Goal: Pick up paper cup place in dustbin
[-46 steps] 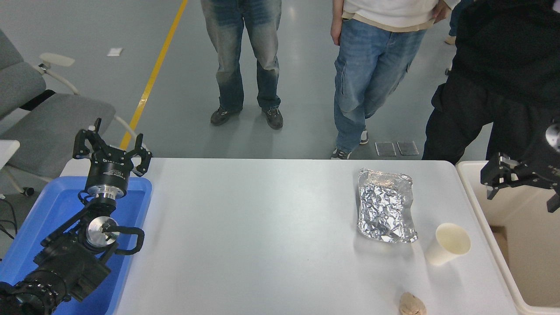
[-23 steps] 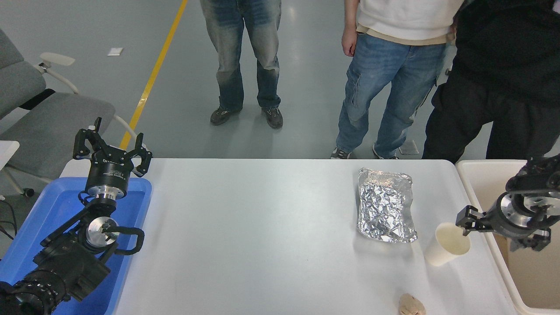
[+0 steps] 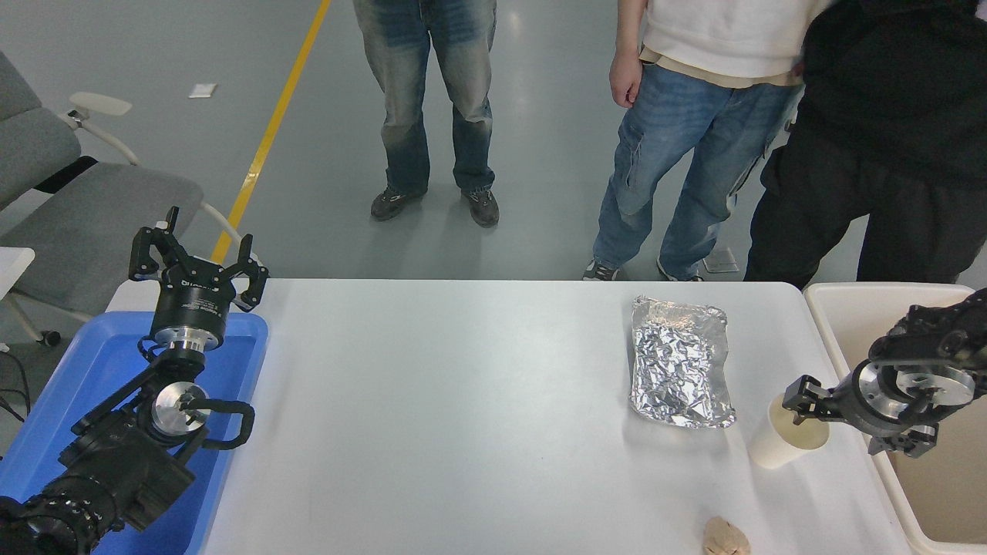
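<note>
The paper cup's rim [image 3: 816, 447] is round and the paper cup's side is smooth, so the paper cup will hold its open shape when the robot picks it up by one side.
The cream-white paper cup [image 3: 777, 449] stands upright near the table's right edge. My right gripper [image 3: 848, 424] comes in from the right, open, above the right of the cup's rim. One of its fingers [image 3: 802, 399] is over the far side of the cup's rim, and the other hangs over the dustbin's near wall. The beige dustbin [image 3: 848, 297] stands just off the table's right edge. My left arm is parked at the lower left, its gripper [image 3: 197, 258] open and pointing up.
A crumpled silver foil packet [image 3: 678, 362] lies just left of and behind the cup. A small tan lump [image 3: 725, 537] lies at the front edge. A blue tray [image 3: 100, 354] sits under the left arm. Three people stand at the far side.
My right gripper came down from above the dustbin and moved left to the cup's rim. The cup has not moved. A person in a white top stepped to the right.
</note>
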Controlling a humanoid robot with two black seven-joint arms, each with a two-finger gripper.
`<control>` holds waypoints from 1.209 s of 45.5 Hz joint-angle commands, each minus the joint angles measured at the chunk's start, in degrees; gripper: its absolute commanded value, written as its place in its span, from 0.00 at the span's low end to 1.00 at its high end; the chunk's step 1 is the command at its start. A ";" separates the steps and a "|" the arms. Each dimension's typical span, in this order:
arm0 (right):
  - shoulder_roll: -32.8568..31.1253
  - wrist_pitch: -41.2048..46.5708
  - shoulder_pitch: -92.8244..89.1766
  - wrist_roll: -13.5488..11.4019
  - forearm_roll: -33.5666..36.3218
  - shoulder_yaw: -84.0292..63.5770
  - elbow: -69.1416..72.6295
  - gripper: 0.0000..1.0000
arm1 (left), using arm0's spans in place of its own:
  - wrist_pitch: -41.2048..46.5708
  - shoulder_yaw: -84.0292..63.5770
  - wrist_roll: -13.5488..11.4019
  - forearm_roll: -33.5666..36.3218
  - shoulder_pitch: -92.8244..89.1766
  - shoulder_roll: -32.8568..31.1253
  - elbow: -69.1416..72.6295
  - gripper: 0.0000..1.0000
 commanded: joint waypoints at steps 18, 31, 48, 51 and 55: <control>-0.17 2.51 -0.11 -0.02 3.59 1.36 0.10 0.00 | 0.00 0.00 0.00 0.00 0.00 0.03 -0.03 0.99; -0.25 2.69 0.67 -0.02 3.85 1.36 0.53 0.00 | 0.00 0.00 0.00 0.00 0.00 0.03 0.06 0.99; -7.55 21.04 24.22 -0.02 3.85 -7.25 12.84 0.00 | 0.00 0.00 0.00 0.00 0.00 0.03 -0.03 0.99; -8.08 26.14 27.82 -0.02 3.85 -8.57 13.02 0.00 | 0.00 0.00 0.00 0.00 0.00 0.03 0.06 0.99; -8.78 30.81 32.57 -0.02 3.85 -10.32 13.02 0.00 | 0.00 0.00 0.00 0.00 0.00 0.03 -0.03 0.99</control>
